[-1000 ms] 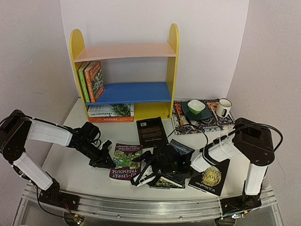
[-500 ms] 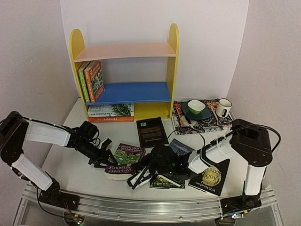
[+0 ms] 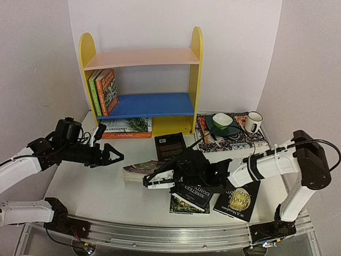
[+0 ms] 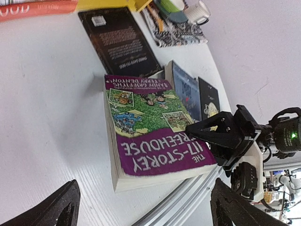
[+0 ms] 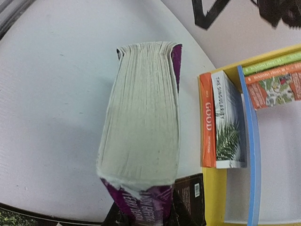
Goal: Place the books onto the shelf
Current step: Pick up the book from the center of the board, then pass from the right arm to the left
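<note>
The purple book's page edge is toward my left gripper. So next my right gripper raises the book and turns it until my left gripper can grab the book's spine.
My right gripper is shut on the right edge of a thick purple book, which is tipped up steeply on edge, its pages facing up. In the left wrist view its cover reads "117-Storey Treehouse", and the right gripper pinches its corner. The right wrist view faces its page edge. My left gripper hangs open to the left of it, touching nothing. The shelf holds green and orange books on its blue board and two flat ones at the base. A black book lies in front.
Three more books lie overlapping at the near right, one with a gold moon cover. A patterned mat right of the shelf carries a green bowl and a white mug. A metal rail runs along the near edge.
My left gripper opened, let go of the purple book and drew back to the left. My right gripper closed on the book's right edge and now holds it alone.
</note>
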